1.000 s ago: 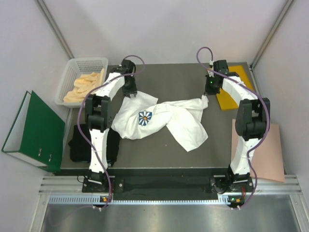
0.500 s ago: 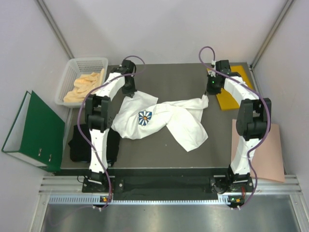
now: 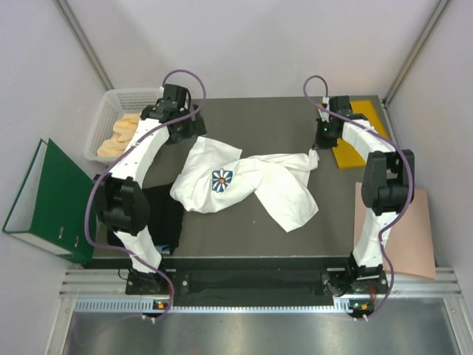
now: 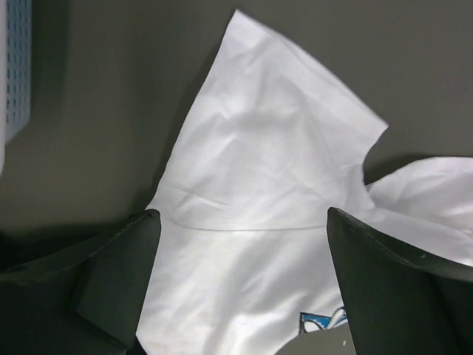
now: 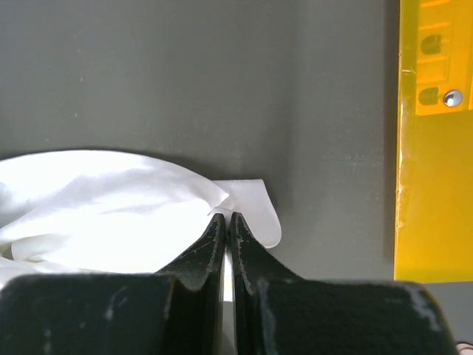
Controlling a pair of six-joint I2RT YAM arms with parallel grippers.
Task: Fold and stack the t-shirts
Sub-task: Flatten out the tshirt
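Observation:
I can see that my right gripper holds one corner [image 3: 313, 157] of the white t-shirt and that the t-shirt's edge near the basket lies free, so my left gripper goes on to that edge [image 3: 193, 153] before it closes.
The white t-shirt [image 3: 244, 181] lies crumpled across the middle of the table, its blue-and-daisy print [image 3: 222, 180] facing up. My left gripper [image 3: 188, 132] hangs open just above the shirt's far left corner. In the left wrist view its fingers [image 4: 118, 281] stand wide apart over the white cloth [image 4: 266, 163], holding nothing. My right gripper [image 3: 315, 148] is shut on the shirt's far right corner, and a fold of white cloth [image 5: 247, 196] sticks out past the tips of the right gripper [image 5: 226, 217]. The black t-shirt [image 3: 166, 218] lies at the table's left edge, partly under my left arm.
A white basket [image 3: 111, 103] with pale yellow cloth stands at the back left, its wall [image 4: 15, 66] also in the left wrist view. An orange-yellow envelope [image 3: 355, 137] lies to the right of my right gripper. A pink sheet [image 3: 414, 229] lies right, a green binder [image 3: 48, 200] left.
My left gripper shut, then opened, let go of the shirt's left corner and drew back to the upper left; its elbow swung left over the black shirt. The right arm stayed still.

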